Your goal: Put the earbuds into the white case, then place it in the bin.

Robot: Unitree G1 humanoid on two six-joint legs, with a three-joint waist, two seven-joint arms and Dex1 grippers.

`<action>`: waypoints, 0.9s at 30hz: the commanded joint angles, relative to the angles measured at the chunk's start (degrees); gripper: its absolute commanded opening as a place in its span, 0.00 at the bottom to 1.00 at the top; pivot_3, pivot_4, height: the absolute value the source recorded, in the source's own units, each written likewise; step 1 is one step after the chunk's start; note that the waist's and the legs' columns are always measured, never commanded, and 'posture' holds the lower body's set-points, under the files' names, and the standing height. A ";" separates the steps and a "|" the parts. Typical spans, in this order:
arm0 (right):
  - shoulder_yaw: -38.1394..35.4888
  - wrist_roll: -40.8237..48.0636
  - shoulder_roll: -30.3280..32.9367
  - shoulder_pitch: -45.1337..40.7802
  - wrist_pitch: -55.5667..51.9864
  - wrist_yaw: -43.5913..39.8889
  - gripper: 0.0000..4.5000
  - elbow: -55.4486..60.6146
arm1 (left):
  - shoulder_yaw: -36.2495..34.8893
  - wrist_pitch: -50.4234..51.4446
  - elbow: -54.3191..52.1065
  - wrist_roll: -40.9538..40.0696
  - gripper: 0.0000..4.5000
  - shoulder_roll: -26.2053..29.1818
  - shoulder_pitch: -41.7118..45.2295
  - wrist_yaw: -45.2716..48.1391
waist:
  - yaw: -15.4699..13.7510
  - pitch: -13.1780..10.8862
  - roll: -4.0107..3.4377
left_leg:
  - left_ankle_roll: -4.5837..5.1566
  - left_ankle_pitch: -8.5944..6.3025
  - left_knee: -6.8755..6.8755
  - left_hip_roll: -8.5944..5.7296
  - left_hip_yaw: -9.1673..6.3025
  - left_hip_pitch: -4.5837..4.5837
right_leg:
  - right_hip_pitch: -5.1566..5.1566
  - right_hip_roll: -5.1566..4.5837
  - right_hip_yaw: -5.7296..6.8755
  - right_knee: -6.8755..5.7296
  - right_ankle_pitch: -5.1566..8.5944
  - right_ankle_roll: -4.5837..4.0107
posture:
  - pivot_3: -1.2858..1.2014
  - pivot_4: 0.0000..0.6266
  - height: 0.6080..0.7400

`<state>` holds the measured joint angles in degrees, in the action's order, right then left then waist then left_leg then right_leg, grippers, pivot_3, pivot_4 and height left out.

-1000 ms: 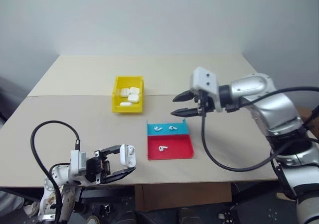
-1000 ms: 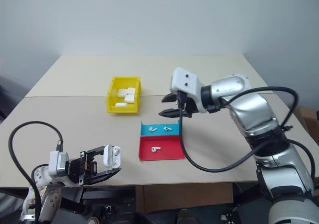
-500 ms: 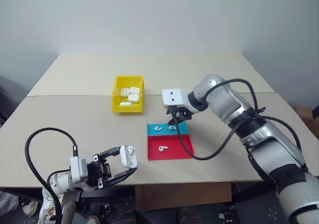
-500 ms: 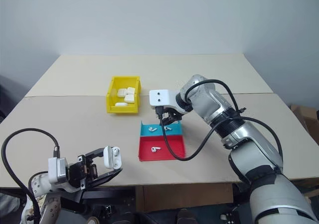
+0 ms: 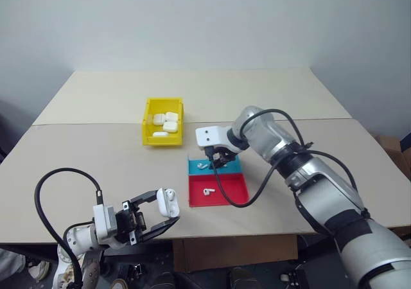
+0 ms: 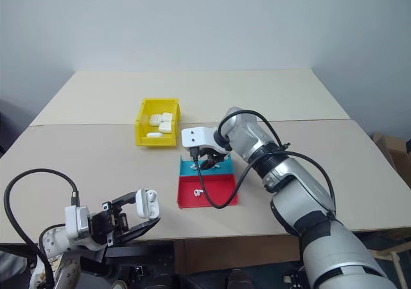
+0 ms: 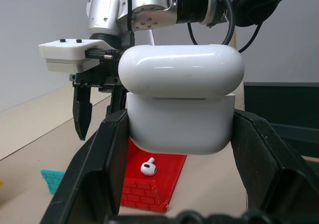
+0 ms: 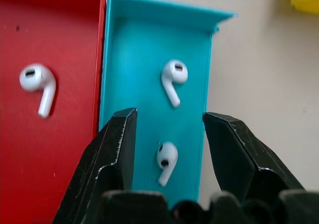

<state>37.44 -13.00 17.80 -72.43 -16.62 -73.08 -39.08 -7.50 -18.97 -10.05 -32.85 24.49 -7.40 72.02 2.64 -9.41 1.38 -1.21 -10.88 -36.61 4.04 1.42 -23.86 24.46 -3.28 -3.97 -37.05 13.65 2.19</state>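
I should keep moving my right gripper toward the blue half's earbud nearer the bin [image 5: 202,166], which is in line with its open fingers, until they are on both sides of its head [image 8: 177,71].
At the table's front left, my left gripper [image 5: 167,209] is shut on the white case [image 7: 179,104], held upright with its lid wide open. My right gripper [image 8: 169,117] hangs open, pointing down over the blue half of the tray [image 5: 232,167]. Its fingers straddle one of the earbuds [image 8: 167,162] without touching it. A second earbud [image 8: 173,79] lies in the same blue half, and a third [image 5: 208,191] lies in the red half. The yellow bin [image 5: 148,131] stands behind and to the left of the tray.
Several white cases [image 5: 166,121] lie inside the bin. The red half of the tray [image 5: 234,191] has low walls. A black cable [image 5: 244,199] loops from my right wrist over the tray. Bare tabletop [image 5: 96,154] lies between the left gripper and the bin.
My right gripper has swung left and down from beside the tray to just above its blue half. The left gripper has kept the case in place.
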 commanded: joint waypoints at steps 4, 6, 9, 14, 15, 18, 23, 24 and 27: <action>-0.92 -3.19 -3.48 -2.98 5.54 2.43 0.57 -6.11 | 0.06 -1.94 -1.99 0.15 0.61 0.30 -0.12 -0.84 | -0.06 0.00 0.00 | 0.00 0.00 0.00 0.00 0.00 0.00 | -0.01 -0.01 0.00 0.00 0.00 0.00 | 0.52 0.24 1.00; -1.15 -3.93 -4.82 -3.69 6.38 3.19 0.57 -8.48 | 0.18 -2.02 -2.06 0.27 0.61 0.33 -0.22 -1.06 | -0.03 0.00 0.00 | 0.00 0.00 0.00 0.00 0.00 0.00 | -0.01 -0.01 0.00 0.01 0.00 0.00 | 0.52 0.24 1.00; -1.16 -5.09 -6.40 -4.62 7.57 3.33 0.57 -11.57 | 0.39 -2.20 -2.24 0.39 0.61 0.32 -0.33 -1.38 | -0.01 0.00 -0.01 | 0.00 0.00 0.00 0.00 0.00 0.00 | 0.00 0.00 0.00 0.00 0.00 0.00 | 0.52 0.24 1.00; -1.36 -6.47 -8.35 -5.57 9.65 4.01 0.57 -15.70 | 0.70 -2.26 -2.77 0.84 0.61 0.28 -0.36 -2.26 | 0.07 0.00 -0.01 | 0.00 0.00 0.01 0.00 0.00 0.01 | 0.00 0.00 0.00 -0.01 0.00 -0.01 | 0.52 0.24 1.00; -1.50 -6.74 -8.58 -5.68 9.90 4.22 0.57 -16.41 | 0.75 -2.27 -2.88 0.86 0.61 0.32 -0.40 -2.41 | 0.05 -0.01 -0.01 | 0.00 0.00 0.01 0.00 0.00 0.01 | 0.00 0.00 0.00 -0.01 0.00 -0.01 | 0.52 0.24 1.00; -1.79 -7.09 -9.07 -5.89 10.81 3.32 0.57 -17.86 | 0.54 -2.48 -2.81 0.78 0.61 0.50 -0.61 -2.56 | 0.04 -0.01 -0.01 | 0.00 0.00 0.01 0.00 0.00 0.00 | 0.00 0.00 0.00 0.00 0.00 -0.01 | 0.52 0.24 1.00; -1.96 -8.10 -9.75 -6.03 11.53 3.92 0.57 -19.48 | 0.68 -2.86 -2.84 1.12 0.61 0.58 -0.89 -2.99 | 0.08 -0.01 -0.01 | 0.00 0.00 0.01 0.00 0.00 0.01 | 0.00 0.00 0.00 -0.01 0.00 -0.01 | 0.52 0.24 1.00; -2.02 -8.30 -9.95 -6.05 11.59 4.29 0.57 -19.91 | 0.83 -2.95 -2.91 1.21 0.61 0.52 -0.93 -3.13 | 0.09 0.00 -0.01 | 0.00 0.00 0.01 0.00 0.00 0.01 | 0.00 0.00 0.00 -0.01 0.00 -0.01 | 0.52 0.24 1.00; -2.66 -8.59 -10.39 -6.16 11.66 4.33 0.57 -20.62 | 1.21 -3.20 -3.04 1.41 0.61 0.42 -1.01 -3.50 | 0.10 0.00 -0.01 | 0.00 0.00 0.01 0.00 0.00 0.02 | 0.00 0.00 0.00 -0.02 0.00 -0.01 | 0.52 0.24 1.00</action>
<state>35.86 -21.32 7.65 -76.63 -5.73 -69.02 -59.79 -6.51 -20.99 -10.56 -31.51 24.62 -8.06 68.98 2.74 -9.42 1.37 -1.21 -10.88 -36.60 4.04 1.42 -23.85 24.46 -3.28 -3.97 -37.07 13.65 2.18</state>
